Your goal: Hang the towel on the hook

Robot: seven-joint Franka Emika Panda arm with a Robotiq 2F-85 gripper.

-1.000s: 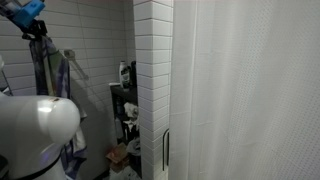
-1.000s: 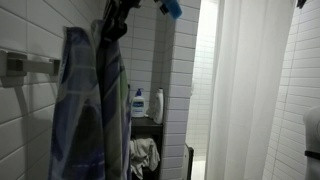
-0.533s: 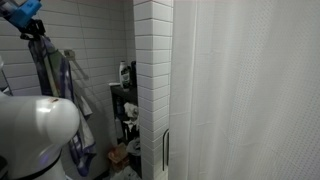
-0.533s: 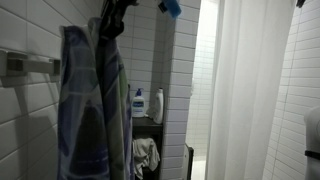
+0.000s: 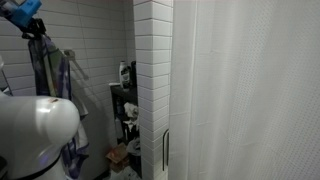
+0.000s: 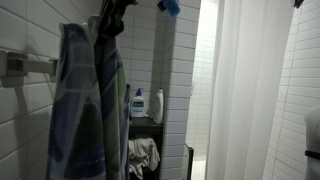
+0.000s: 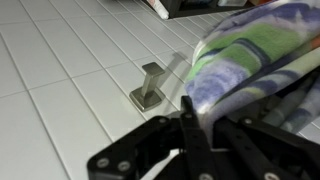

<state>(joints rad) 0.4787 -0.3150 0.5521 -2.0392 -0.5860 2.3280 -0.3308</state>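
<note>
The towel's bunched top (image 6: 80, 38) is hanging higher than the free metal hook (image 6: 28, 64), so my gripper keeps moving the towel toward the hook until the towel's folds hang over it, then lets go.
The towel (image 6: 88, 110), blue, grey and dark with pale patches, hangs in long folds from my gripper (image 6: 113, 18) high up by the white tile wall. It also shows in an exterior view (image 5: 46, 85) below the gripper (image 5: 30, 22). In the wrist view my gripper (image 7: 200, 112) is shut on the bunched towel (image 7: 250, 50), which fills the right side. The metal hook (image 7: 152, 86) sticks out of the tile wall just left of and beyond the fingers, bare. A metal fitting (image 5: 69, 55) shows on the wall just right of the hanging towel.
A large white ribbed curtain (image 5: 250, 90) (image 6: 245, 90) hangs to the right. A tiled column (image 5: 152, 80) stands beside a dark shelf with bottles (image 6: 140, 103) and a crumpled cloth (image 6: 146, 155). A wall fitting (image 6: 20, 66) is at the left. The robot's white body (image 5: 35, 135) fills the lower left.
The hanging towel sways a little, its lower end swinging out and back. The gripper stays in almost the same place, still shut on the towel.
</note>
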